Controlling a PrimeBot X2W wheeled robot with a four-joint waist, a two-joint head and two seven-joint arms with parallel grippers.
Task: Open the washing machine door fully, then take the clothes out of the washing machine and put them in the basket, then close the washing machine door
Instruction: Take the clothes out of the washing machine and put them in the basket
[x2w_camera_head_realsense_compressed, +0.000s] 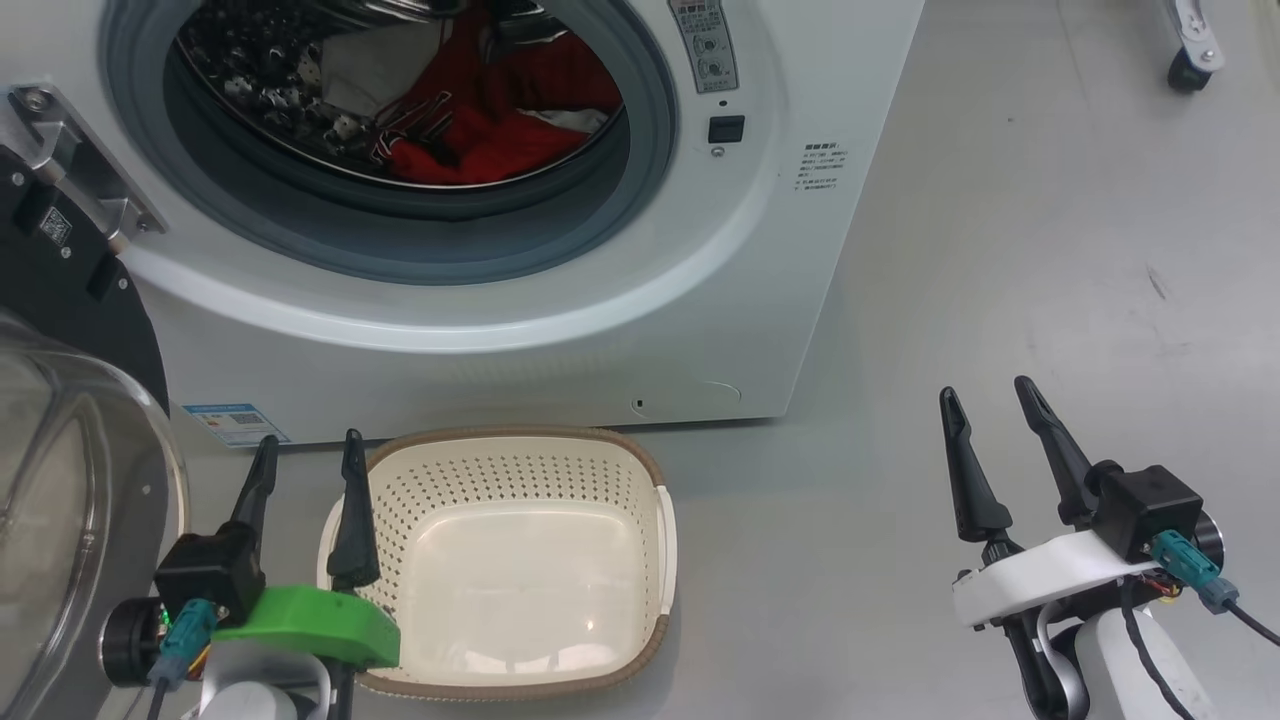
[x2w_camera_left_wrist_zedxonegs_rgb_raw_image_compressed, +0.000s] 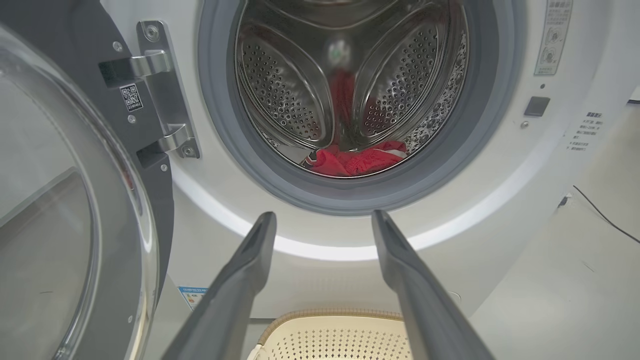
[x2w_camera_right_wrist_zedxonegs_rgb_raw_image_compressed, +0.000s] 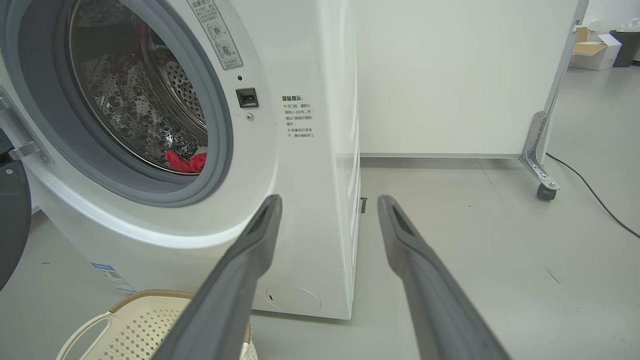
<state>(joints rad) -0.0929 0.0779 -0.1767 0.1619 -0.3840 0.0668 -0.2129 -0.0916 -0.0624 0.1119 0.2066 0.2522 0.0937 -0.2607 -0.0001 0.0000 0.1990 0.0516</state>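
Observation:
The red heap shows black-striped trim (x2w_camera_head_realsense_compressed: 414, 124) and plain white trim, so the red clothes (x2w_camera_head_realsense_compressed: 510, 126) will come out only in part when the robot pulls the white-trimmed piece.
The white washing machine (x2w_camera_head_realsense_compressed: 560, 330) stands with its round black door (x2w_camera_head_realsense_compressed: 70, 300) swung open to the left, glass bowl bulging out. Red clothes (x2w_camera_head_realsense_compressed: 500, 110) with white trim lie at the bottom of the steel drum, also seen as red clothes (x2w_camera_left_wrist_zedxonegs_rgb_raw_image_compressed: 357, 160) and red clothes (x2w_camera_right_wrist_zedxonegs_rgb_raw_image_compressed: 186, 161). The cream basket (x2w_camera_head_realsense_compressed: 520, 450) sits empty on the floor in front of the machine. My left gripper (x2w_camera_head_realsense_compressed: 310, 445) hovers open at the basket's left rim. My right gripper (x2w_camera_head_realsense_compressed: 985, 392) is open over bare floor to the machine's right. Neither holds anything.
Grey floor (x2w_camera_head_realsense_compressed: 1050, 250) stretches to the right of the machine. A white panel on a castor (x2w_camera_right_wrist_zedxonegs_rgb_raw_image_compressed: 546, 191) stands behind, with a black cable (x2w_camera_right_wrist_zedxonegs_rgb_raw_image_compressed: 595, 195) trailing on the floor. Cardboard boxes (x2w_camera_right_wrist_zedxonegs_rgb_raw_image_compressed: 595, 50) sit far back right.

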